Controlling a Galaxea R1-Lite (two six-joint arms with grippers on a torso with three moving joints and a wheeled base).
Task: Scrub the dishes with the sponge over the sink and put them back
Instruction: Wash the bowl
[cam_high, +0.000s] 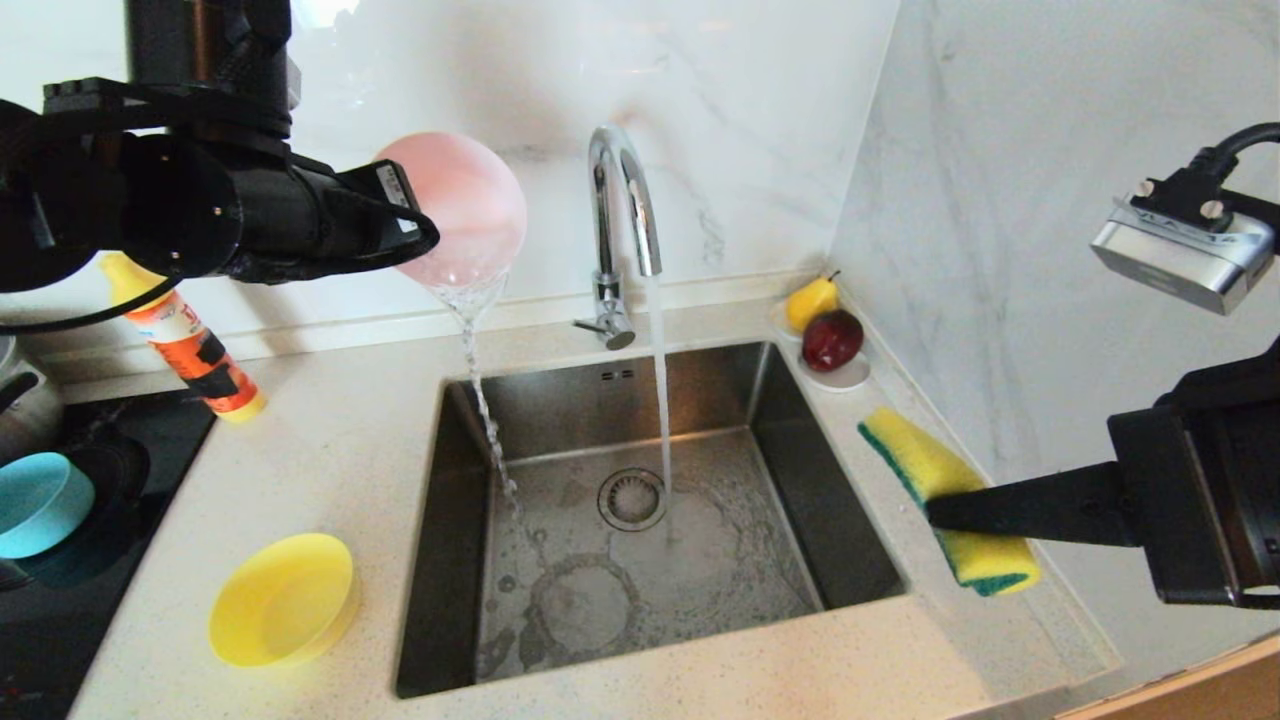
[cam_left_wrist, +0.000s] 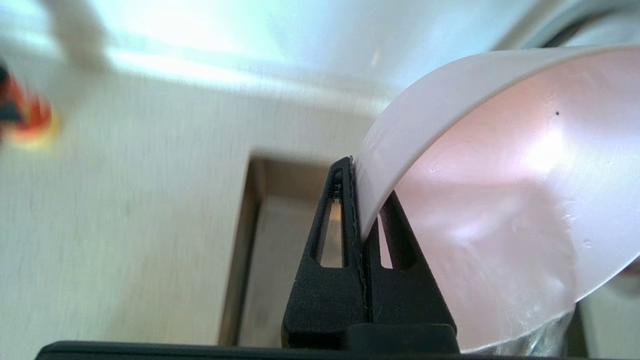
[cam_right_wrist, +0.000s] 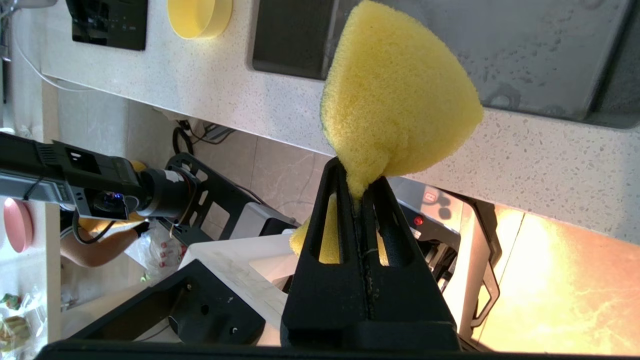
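Note:
The robot's left gripper should empty the pink bowl (cam_high: 471, 216) first, because water spills from it high up and far from the sponge, and then lower it over the sink (cam_high: 540, 444) for scrubbing.
My left gripper (cam_high: 420, 235) is shut on the rim of the pink bowl (cam_high: 470, 205), held high over the back left corner of the sink (cam_high: 700, 385). The bowl is tipped and water spills from it into the basin. In the left wrist view the fingers (cam_left_wrist: 345, 200) pinch the pink bowl's wall (cam_left_wrist: 500, 200). My right gripper (cam_high: 935, 512) is shut on the yellow and green sponge (cam_high: 940, 470), over the counter just right of the sink. The sponge (cam_right_wrist: 400, 95) bulges out beyond the right gripper (cam_right_wrist: 357, 185). The yellow bowl (cam_high: 285, 598) sits on the counter front left. The light blue bowl (cam_high: 40, 503) sits on the cooktop.
The chrome tap (cam_high: 620, 200) runs a stream into the sink near the drain (cam_high: 632, 497). An orange bottle (cam_high: 195, 345) stands back left. A white saucer (cam_high: 850, 375) with a pear (cam_high: 810, 300) and a red apple (cam_high: 832, 338) sits in the back right corner by the marble wall.

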